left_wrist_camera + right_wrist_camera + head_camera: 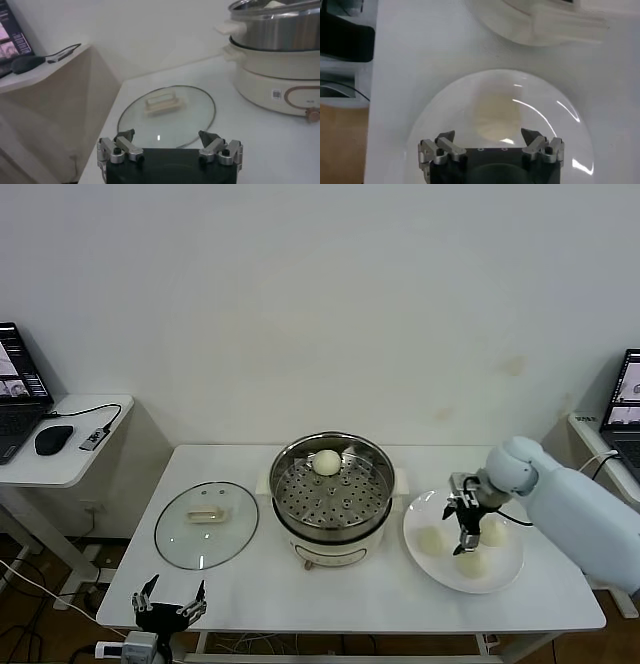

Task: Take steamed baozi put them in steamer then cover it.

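My gripper will lift each baozi (472, 563) free on its own and leave the plate in place, because clear gaps (451, 552) separate the baozi on the white plate.
The steamer (330, 502) stands mid-table with one baozi (326, 462) on its perforated tray. Three more baozi lie on the white plate (418, 519) to its right: one on the left (431, 540), one on the right (493, 532), one at the front (471, 564). My right gripper (466, 542) hangs open just short of the left baozi, which the right wrist view shows between the spread fingertips (496, 116). The glass cover (206, 524) lies flat left of the steamer. My left gripper (170, 609) is open and empty off the table's front left corner, facing the cover (167, 116).
The steamer's side (275, 55) fills the left wrist view's upper corner. A side table (60, 449) with a mouse and laptop stands at the far left. Another laptop (628, 399) sits at the far right. The wall is behind the table.
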{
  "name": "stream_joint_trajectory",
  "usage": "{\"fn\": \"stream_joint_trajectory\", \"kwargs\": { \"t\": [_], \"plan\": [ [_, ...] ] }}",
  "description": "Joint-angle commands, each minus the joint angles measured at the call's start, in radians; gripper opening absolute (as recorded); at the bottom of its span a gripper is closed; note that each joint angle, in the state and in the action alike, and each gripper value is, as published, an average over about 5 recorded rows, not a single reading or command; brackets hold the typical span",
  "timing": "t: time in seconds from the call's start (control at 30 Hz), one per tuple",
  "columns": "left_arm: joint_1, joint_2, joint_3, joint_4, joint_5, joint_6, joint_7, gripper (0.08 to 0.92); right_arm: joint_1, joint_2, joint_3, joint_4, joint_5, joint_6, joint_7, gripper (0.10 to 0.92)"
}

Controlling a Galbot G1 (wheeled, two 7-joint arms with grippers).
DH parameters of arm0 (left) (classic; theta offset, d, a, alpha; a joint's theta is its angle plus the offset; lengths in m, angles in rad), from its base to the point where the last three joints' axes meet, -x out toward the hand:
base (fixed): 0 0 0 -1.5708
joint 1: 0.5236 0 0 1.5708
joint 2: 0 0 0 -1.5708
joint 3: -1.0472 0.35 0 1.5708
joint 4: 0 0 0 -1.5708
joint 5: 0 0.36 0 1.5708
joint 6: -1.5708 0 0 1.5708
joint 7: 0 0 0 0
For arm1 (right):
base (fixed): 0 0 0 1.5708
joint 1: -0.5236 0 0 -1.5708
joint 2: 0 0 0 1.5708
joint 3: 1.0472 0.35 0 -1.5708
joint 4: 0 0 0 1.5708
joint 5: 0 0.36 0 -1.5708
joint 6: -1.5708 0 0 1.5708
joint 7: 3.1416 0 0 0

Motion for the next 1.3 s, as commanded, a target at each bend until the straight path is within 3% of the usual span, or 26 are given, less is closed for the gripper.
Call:
{"fn": "stream_joint_trajectory", "kwargs": {
  "t": [0.03,1.03,1.13,1.3],
  "plan": [
    [0.000,0.003,-0.003,0.006,0.001,0.000,0.000,0.823,-0.031,0.063,0.017,-0.057,-0.048,0.021,0.042,0.823],
    [-0.020,-0.002,0.004,0.039,0.002,0.001,0.002,0.823,-0.025,0.117,0.010,-0.143,-0.079,0.035,0.045,0.823],
    [-0.021,-0.002,0.005,0.040,0.002,0.001,0.001,0.823,-0.025,0.119,0.011,-0.145,-0.075,0.034,0.045,0.792],
    [-0.023,-0.004,0.008,0.044,0.002,0.000,0.001,0.823,-0.023,0.116,0.015,-0.142,-0.064,0.033,0.044,0.658]
  ]
}}
